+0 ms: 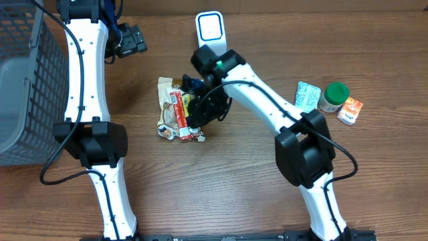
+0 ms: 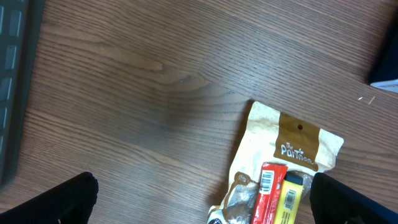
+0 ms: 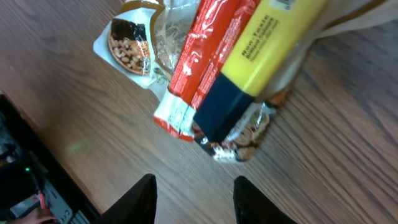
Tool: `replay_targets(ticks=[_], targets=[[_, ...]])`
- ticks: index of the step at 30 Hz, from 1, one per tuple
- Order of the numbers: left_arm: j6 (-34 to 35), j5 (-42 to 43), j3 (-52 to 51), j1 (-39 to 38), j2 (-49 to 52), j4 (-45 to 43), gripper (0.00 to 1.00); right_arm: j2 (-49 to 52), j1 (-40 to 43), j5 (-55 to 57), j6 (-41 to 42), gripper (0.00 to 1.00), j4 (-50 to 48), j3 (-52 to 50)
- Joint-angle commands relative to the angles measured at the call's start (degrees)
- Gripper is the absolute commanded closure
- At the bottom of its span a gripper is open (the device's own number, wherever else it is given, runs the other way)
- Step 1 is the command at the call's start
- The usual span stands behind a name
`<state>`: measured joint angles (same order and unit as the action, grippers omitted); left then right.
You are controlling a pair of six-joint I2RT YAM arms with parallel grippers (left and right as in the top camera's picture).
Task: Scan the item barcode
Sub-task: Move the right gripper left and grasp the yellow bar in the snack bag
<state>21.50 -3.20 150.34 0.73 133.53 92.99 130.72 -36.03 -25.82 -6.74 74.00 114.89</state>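
Note:
I can see the yellow pack (image 3: 264,53) on top, and its dark blue end faces my open fingers. I should continue to move my right gripper forward and close it around that end (image 3: 224,108).
A heap of snack items lies at mid-table: a tan pouch (image 1: 166,90) (image 2: 286,137), a red bar (image 1: 177,107) (image 3: 199,68) (image 2: 267,193) and a yellow pack with a dark blue end (image 3: 267,43) (image 2: 289,199). Barcodes on the red bar and yellow pack face up in the left wrist view. My right gripper (image 1: 200,110) (image 3: 198,199) hovers at the heap's right edge, open, with only bare wood between its fingers. The left gripper (image 1: 134,39) (image 2: 202,202) stays at the back left, wide open and empty. A white scanner with a blue outline (image 1: 210,27) stands behind the heap.
A grey mesh basket (image 1: 20,80) fills the far left. At the right lie a teal packet (image 1: 306,95), a green-lidded jar (image 1: 333,97) and a small orange-and-white box (image 1: 350,110).

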Motion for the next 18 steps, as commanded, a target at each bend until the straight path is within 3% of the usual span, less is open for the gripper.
replay_targets(ticks=[1,18], targets=[[0.8,0.2,-0.1,-0.4,0.3,-0.2,0.00,1.1,0.0,0.9,1.6,0.59,-0.8,-0.2],[0.8,0.3,-0.1,-0.4,0.3,-0.2,0.00,1.6,0.2,0.9,6.2,0.58,-11.2,-4.2]])
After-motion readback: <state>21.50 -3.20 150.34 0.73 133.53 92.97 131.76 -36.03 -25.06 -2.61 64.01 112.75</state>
